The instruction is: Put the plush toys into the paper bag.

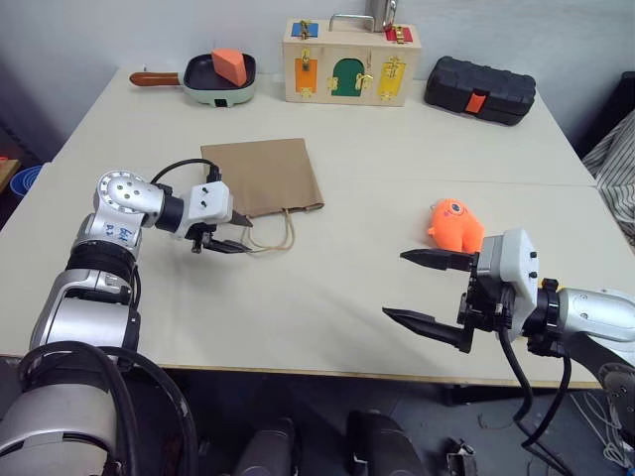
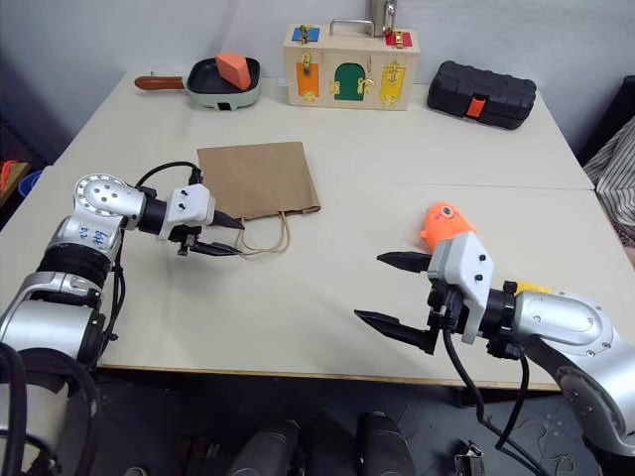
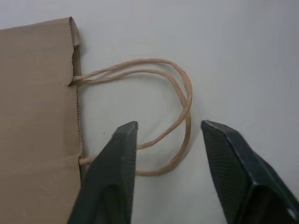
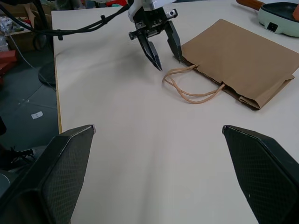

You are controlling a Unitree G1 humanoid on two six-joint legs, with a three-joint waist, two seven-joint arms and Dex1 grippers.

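The paper bag's opening (image 1: 280, 211) should spread apart when I lift one cord handle, because a folded side pleat (image 3: 75, 38) shows at its corner.
The brown paper bag (image 1: 263, 177) lies flat on the table, its mouth toward me and its cord handles (image 3: 180, 93) spread on the tabletop. My left gripper (image 1: 230, 236) hovers low over those handles, open, with the cord loops lying between its fingers (image 3: 117, 158) and nothing pinched. An orange one-eyed plush toy (image 1: 454, 224) sits on the table at the right. My right gripper (image 1: 394, 285) is open wide just in front of it, pointing left with nothing between its fingers. A sliver of a yellow plush toy (image 2: 531, 288) peeks out behind the right wrist.
At the back of the table stand a green frying pan (image 1: 220, 79) holding an orange wedge block, a wooden lock box (image 1: 350, 61) and a black case (image 1: 480, 89). Bare tabletop lies between the two grippers. The table's front edge (image 1: 298, 369) runs just below them.
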